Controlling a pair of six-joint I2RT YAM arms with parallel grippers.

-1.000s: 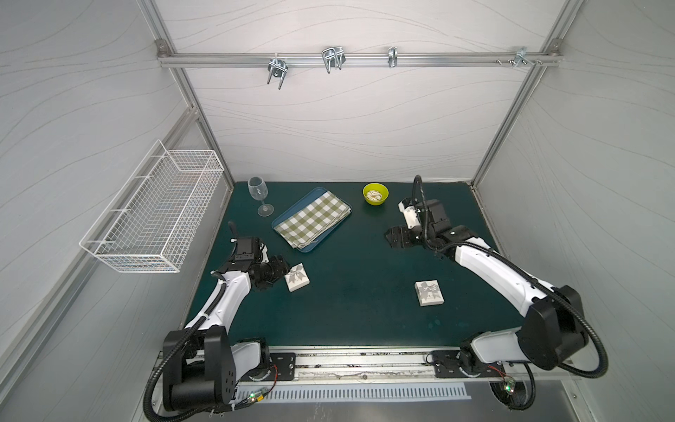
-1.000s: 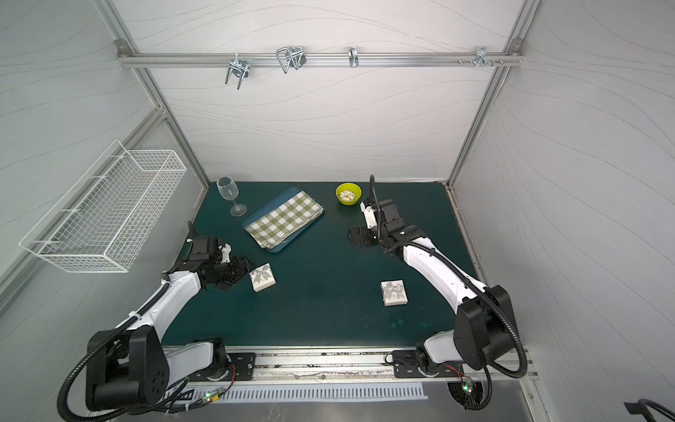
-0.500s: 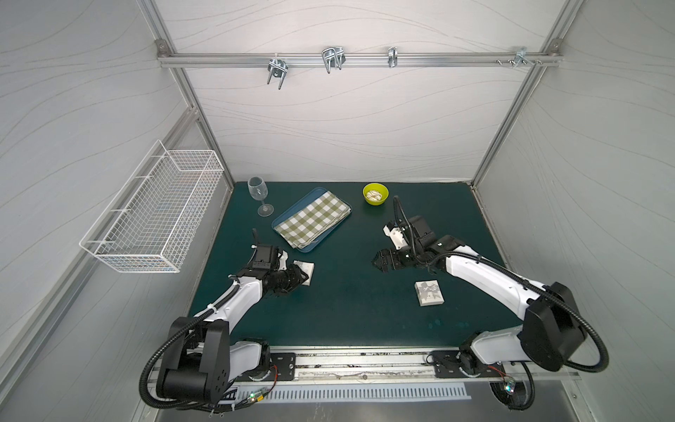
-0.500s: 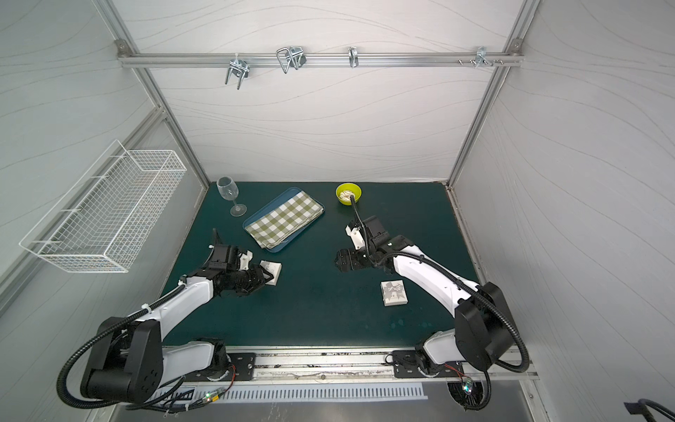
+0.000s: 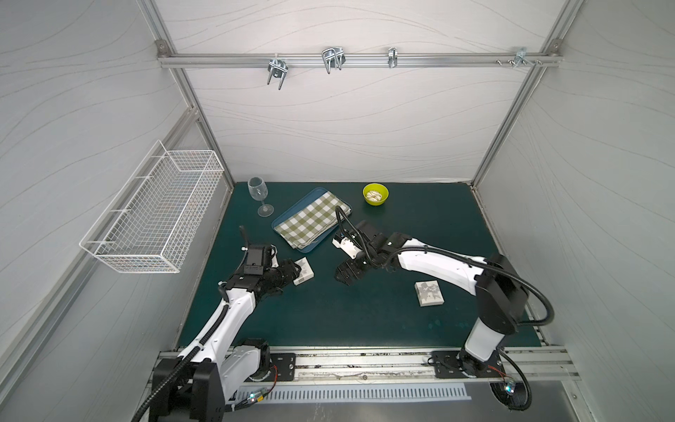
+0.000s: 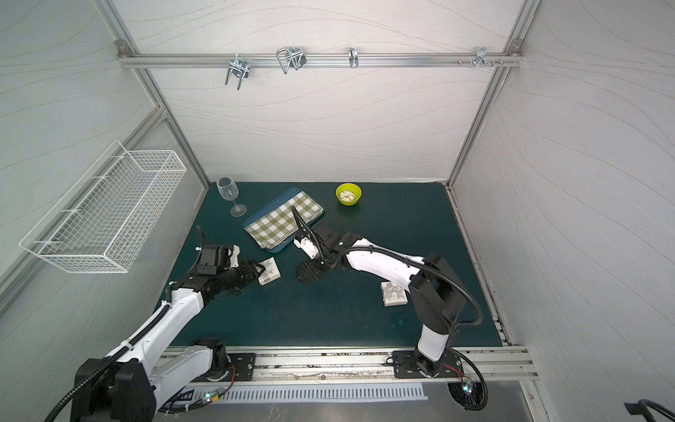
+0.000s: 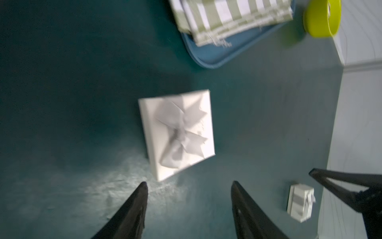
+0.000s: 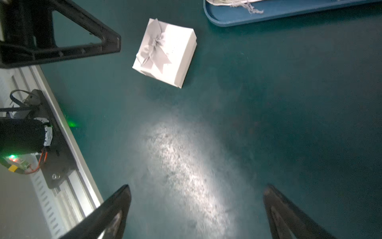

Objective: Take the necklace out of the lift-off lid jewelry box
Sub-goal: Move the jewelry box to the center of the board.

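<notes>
The jewelry box [image 5: 305,271] by the left gripper is out of reach of the right gripper's fingers, so the left gripper should first push it to the mat's middle [image 8: 210,122].
Two white jewelry boxes with grey bows lie on the green mat, lids on. One box [image 5: 303,271] [image 6: 269,271] [image 7: 177,132] [image 8: 165,51] lies just ahead of my left gripper [image 5: 294,273] [image 7: 188,185], which is open, its fingertips a little short of the box's near corner. The other box [image 5: 429,292] [image 6: 393,293] [image 7: 300,203] sits by my right forearm. My right gripper [image 5: 343,276] [image 8: 196,190] hangs open and empty over bare mat in the middle, pointing towards the left box. The necklace is hidden.
A blue tray [image 5: 307,250] with a green checked cloth [image 5: 310,219] lies behind both grippers. A wine glass [image 5: 258,193] stands at the back left, a yellow-green bowl [image 5: 375,194] at the back. A wire basket [image 5: 153,215] hangs on the left wall.
My right arm has swung from the back right to the middle of the mat. My left gripper has advanced up to the box, which shifted slightly away and right.
</notes>
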